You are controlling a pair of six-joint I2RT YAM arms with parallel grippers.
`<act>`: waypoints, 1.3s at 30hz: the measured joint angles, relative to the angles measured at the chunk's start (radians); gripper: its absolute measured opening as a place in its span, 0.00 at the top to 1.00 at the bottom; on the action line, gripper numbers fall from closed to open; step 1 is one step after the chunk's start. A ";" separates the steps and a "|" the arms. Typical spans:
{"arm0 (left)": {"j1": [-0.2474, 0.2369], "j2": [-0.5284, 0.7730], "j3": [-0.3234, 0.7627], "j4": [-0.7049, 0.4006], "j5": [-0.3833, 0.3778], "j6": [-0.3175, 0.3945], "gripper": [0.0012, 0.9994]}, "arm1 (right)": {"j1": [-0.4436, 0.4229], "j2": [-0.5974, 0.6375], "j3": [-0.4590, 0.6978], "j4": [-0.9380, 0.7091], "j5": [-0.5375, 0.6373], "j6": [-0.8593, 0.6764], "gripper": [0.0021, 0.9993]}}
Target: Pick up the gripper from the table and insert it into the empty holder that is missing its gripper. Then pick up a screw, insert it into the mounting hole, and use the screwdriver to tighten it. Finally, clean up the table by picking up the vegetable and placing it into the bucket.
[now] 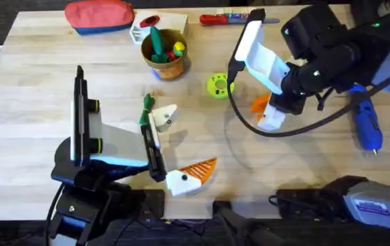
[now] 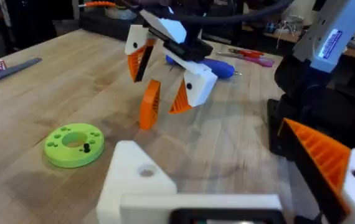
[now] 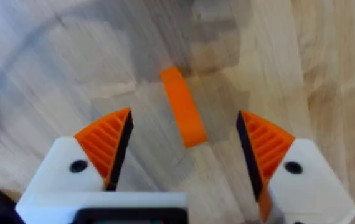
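The orange gripper should stay seated before the screw when I push it into the empty holder, because the holder matches the white base of the opposite finger.
The orange gripper stands on edge on the table between the orange ribbed pads of my right gripper, which is open around it without touching. The left wrist view shows that same gripper piece under the right gripper. My left gripper is open wide, with the bare white holder on one side and an orange-wedged finger on the other. The slim green vegetable lies beside the holder. The bucket stands at the back, and the blue screwdriver lies at the right.
A green disc carrying a small dark screw sits left of the right gripper. A red pouch and a red-handled knife lie along the far edge. The bucket holds other toy vegetables.
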 joint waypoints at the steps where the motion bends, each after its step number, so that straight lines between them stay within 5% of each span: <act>1: 0.000 0.000 0.000 0.000 0.000 0.000 0.01 | 0.000 0.006 0.000 0.010 0.000 -0.003 0.03; 6: 0.000 0.000 0.000 0.000 -0.001 0.000 0.01 | 0.000 0.016 0.000 0.023 0.000 -0.013 0.18; 19: 0.000 0.000 0.000 0.000 -0.004 0.000 0.01 | 0.000 0.016 0.002 0.023 0.000 -0.023 0.99; 29: 0.000 0.000 0.000 0.000 -0.004 0.000 0.01 | 0.000 -0.049 0.003 0.022 0.000 0.010 1.00; 35: 0.000 0.000 0.000 0.000 -0.004 0.000 0.01 | 0.000 -0.255 0.044 0.026 -0.015 0.223 1.00; 39: 0.000 0.000 0.000 0.000 -0.004 0.000 0.01 | -0.005 -0.405 0.052 0.042 -0.150 0.435 1.00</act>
